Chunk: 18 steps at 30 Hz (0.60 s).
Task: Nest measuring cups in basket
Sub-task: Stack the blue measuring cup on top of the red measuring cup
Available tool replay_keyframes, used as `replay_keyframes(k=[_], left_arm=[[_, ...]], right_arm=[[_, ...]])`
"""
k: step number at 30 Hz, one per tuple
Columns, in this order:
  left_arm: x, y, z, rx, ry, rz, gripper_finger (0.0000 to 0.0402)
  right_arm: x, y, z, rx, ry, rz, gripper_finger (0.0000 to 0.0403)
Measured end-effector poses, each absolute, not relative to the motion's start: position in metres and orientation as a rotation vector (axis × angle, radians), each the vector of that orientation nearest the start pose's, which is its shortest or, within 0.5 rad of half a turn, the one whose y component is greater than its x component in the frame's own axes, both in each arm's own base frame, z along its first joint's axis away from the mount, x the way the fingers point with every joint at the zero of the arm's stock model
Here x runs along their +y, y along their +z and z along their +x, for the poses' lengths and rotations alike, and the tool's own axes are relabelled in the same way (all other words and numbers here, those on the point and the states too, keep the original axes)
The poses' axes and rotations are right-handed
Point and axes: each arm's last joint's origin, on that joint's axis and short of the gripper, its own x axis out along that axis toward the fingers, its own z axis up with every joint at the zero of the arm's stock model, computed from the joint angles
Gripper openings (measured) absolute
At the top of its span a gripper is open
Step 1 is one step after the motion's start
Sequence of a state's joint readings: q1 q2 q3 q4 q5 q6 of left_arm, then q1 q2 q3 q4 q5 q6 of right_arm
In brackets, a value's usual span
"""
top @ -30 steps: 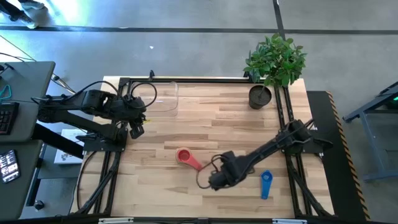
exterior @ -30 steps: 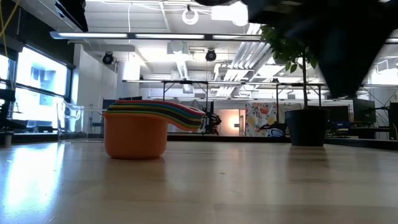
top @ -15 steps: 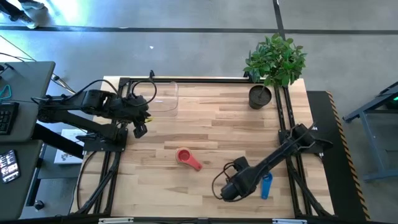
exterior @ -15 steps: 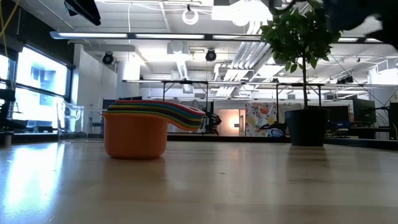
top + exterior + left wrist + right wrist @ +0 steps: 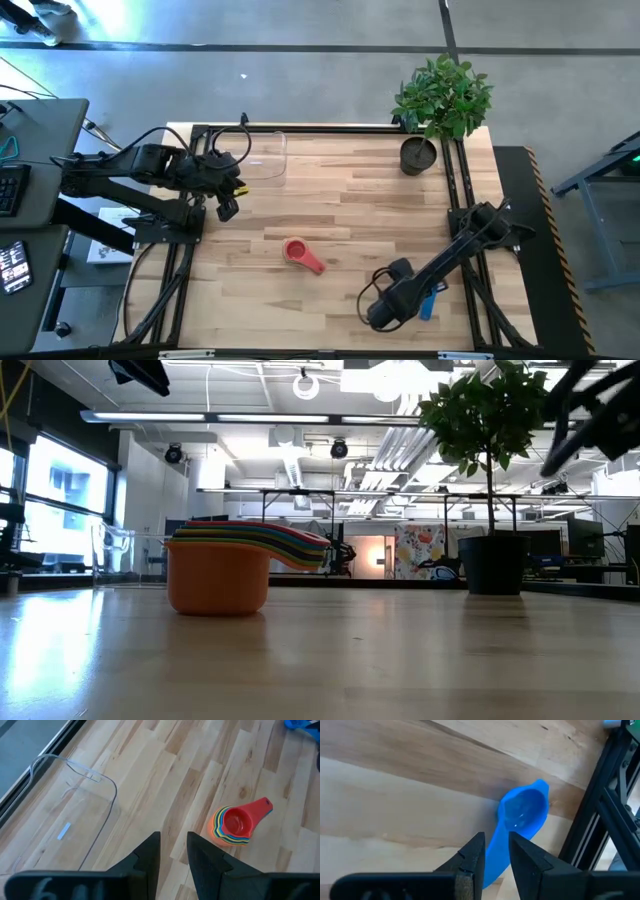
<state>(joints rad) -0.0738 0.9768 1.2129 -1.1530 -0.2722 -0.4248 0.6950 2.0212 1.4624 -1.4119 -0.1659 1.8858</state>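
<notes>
The blue cup's handle (image 5: 496,863) is between the open fingers of my right gripper. So I should continue to go down until the fingers are on both sides of the handle (image 5: 501,839) beside the bowl, and then close them.
A nested stack of measuring cups (image 5: 298,253), red on top and orange at the bottom (image 5: 217,575), stands on its base mid-table; it also shows in the left wrist view (image 5: 237,822). A single blue cup (image 5: 429,300) lies by the near right edge. My right gripper (image 5: 385,312) hovers over the blue cup's handle (image 5: 495,855), fingers open to either side of it, touching nothing. The clear basket (image 5: 262,157) sits at the far left (image 5: 65,820). My left gripper (image 5: 226,208) hangs part open beside the basket, above the table (image 5: 173,852).
A dark plant pot (image 5: 418,155) with a leafy plant stands at the far right corner (image 5: 492,564). Black frame rails run along the table's right side (image 5: 615,780), close to the blue cup. Bare wood lies between the stack and the basket.
My right gripper has swung from beside the cup stack toward the table's near right corner and now stands over the blue cup. The stack and the blue cup have stayed where they were.
</notes>
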Motion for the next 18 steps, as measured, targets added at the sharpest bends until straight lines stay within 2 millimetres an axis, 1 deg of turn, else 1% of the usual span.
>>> replay_keyframes(k=[9, 13, 18], left_arm=[[-0.004, 0.362, 0.155, 0.846, 0.373, -0.241, 0.0085], [-0.004, 0.362, 0.155, 0.844, 0.38, -0.253, 0.0085], [-0.004, 0.362, 0.155, 0.844, 0.38, -0.253, 0.0085]], right_arm=[[0.214, 0.149, 0.248, 1.634, -1.269, 0.699, 0.0078], [0.211, 0.144, 0.243, 1.651, -1.327, 0.702, 0.0078], [0.21, 0.143, 0.243, 1.648, -1.322, 0.692, 0.0078]])
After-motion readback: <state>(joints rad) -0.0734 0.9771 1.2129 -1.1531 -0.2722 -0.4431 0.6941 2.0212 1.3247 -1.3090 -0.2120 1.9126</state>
